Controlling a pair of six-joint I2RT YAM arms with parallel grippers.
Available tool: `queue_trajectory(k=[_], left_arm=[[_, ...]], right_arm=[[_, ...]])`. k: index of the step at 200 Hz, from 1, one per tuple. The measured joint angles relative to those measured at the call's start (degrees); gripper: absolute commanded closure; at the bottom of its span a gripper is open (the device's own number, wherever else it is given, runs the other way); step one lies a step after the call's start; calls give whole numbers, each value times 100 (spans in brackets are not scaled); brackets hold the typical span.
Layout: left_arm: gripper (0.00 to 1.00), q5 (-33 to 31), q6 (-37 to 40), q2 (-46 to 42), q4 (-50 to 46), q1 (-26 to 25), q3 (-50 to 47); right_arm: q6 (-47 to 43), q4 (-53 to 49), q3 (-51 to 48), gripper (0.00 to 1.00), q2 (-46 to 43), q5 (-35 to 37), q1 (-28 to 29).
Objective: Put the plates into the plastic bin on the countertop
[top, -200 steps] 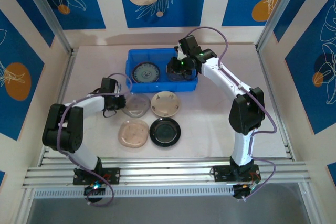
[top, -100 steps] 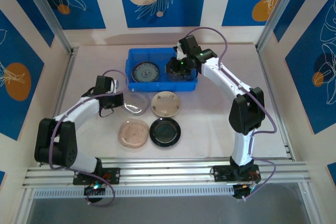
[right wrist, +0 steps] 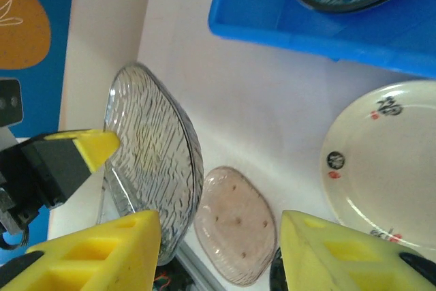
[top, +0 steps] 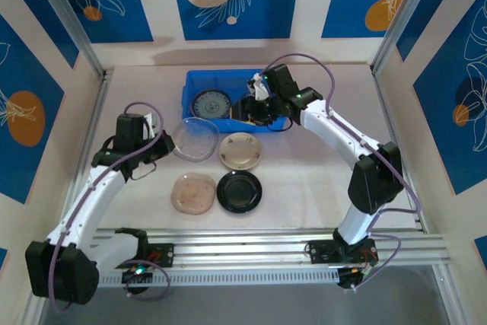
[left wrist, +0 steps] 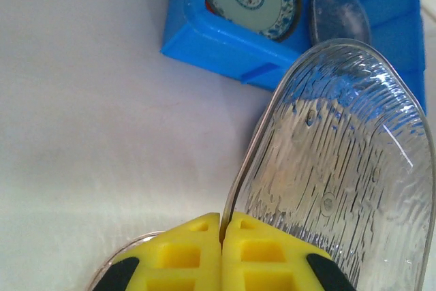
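Note:
My right gripper is hanging above the grey plate in the bin [left wrist: 340, 13], so next I pull that gripper back before my left gripper stacks the clear plate there.
My left gripper [top: 157, 142] is shut on the rim of a clear grey ribbed plate [top: 195, 138], held tilted above the countertop [top: 319, 180] just in front of the blue plastic bin [top: 199, 80]. In the left wrist view the yellow fingers [left wrist: 262, 253] pinch that plate's [left wrist: 340, 161] edge, with the bin [left wrist: 225, 39] beyond. A blue-patterned plate [top: 211, 104] lies in the bin's left half, a grey plate [left wrist: 338, 15] beside it. My right gripper [top: 255, 109] hangs open over the bin's right half, holding nothing; it [right wrist: 218, 236] looks down at the clear plate [right wrist: 153, 161].
Three plates lie on the countertop in front of the bin: beige [top: 241, 150], translucent pinkish [top: 193, 192] and glossy black [top: 240, 191]. Aluminium rails [top: 243, 245] run along the near edge. Blue-patterned wall panels close in the sides and back.
The left arm has swung back to the left and lifted the clear plate off the countertop, tilting it up. The right gripper has risen slightly from the bin's right half.

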Motion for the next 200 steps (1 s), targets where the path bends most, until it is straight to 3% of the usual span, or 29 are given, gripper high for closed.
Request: queue_trajectory(k=[51,116,128,158,177,181,193,200], left_arm=[[100,-289,-664,-39,382,-229,-4],[100,-367,-866,140,691,-422,-4],[100,-372,-883,192,713,-442,-4],[100,-372,-905,317,826,-505,-2],[100,-365,-898,372,887,-520,24],[95,-361,-894,387,896,-535,42],[66,-356,-809,444,894,-542,90],[57,-345,-780,490,881,-544,131]], right_arm=[[363,614,-278,48,114,-249,136],[507,1088,-302,50,492,-448,315],[520,1115,-302,57,538,-481,326],[581,1169,-275,100,660,-522,330],[688,1134,-267,100,741,-420,317],[693,1121,-267,100,756,-411,313],[713,1093,-262,100,796,-376,304],[708,1056,-245,100,815,-369,304]])
